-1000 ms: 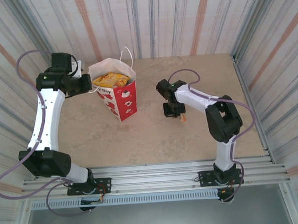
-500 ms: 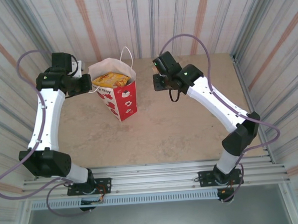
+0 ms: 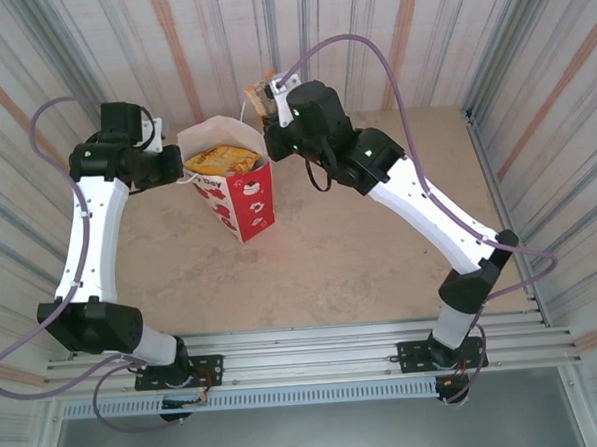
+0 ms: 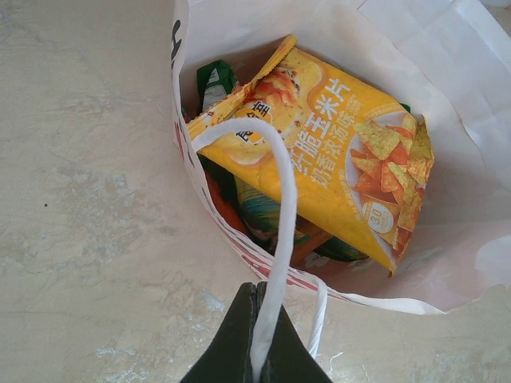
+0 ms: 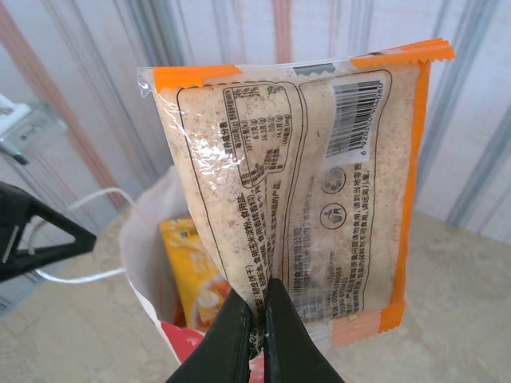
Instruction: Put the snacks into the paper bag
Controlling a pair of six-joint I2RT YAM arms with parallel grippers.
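My right gripper should keep moving the clear packet (image 3: 260, 97), which is raised above the open paper bag's rim, over the yellow-orange chip packet (image 3: 223, 160) and let go there.
The paper bag (image 3: 239, 192), white above and red below, stands upright at the back left of the table. Inside it lies a yellow-orange chip packet (image 4: 335, 152) over teal and green packets (image 4: 267, 209). My left gripper (image 4: 259, 319) is shut on the bag's thin white handle (image 4: 281, 191), holding it at the bag's left side. My right gripper (image 5: 259, 315) is shut on a clear packet with orange edges (image 5: 307, 183), raised just behind and right of the bag's mouth (image 3: 262, 98). The bag (image 5: 152, 239) shows beneath that packet.
Striped curtain walls (image 3: 369, 40) close in the beige table (image 3: 380, 249) on three sides. The right arm's cable (image 3: 400, 58) loops high over the back. A metal rail (image 3: 315, 343) runs along the near edge.
My right arm swung from mid-table up and left to the bag's mouth, carrying the orange-edged packet. The left arm stayed still on the handle.
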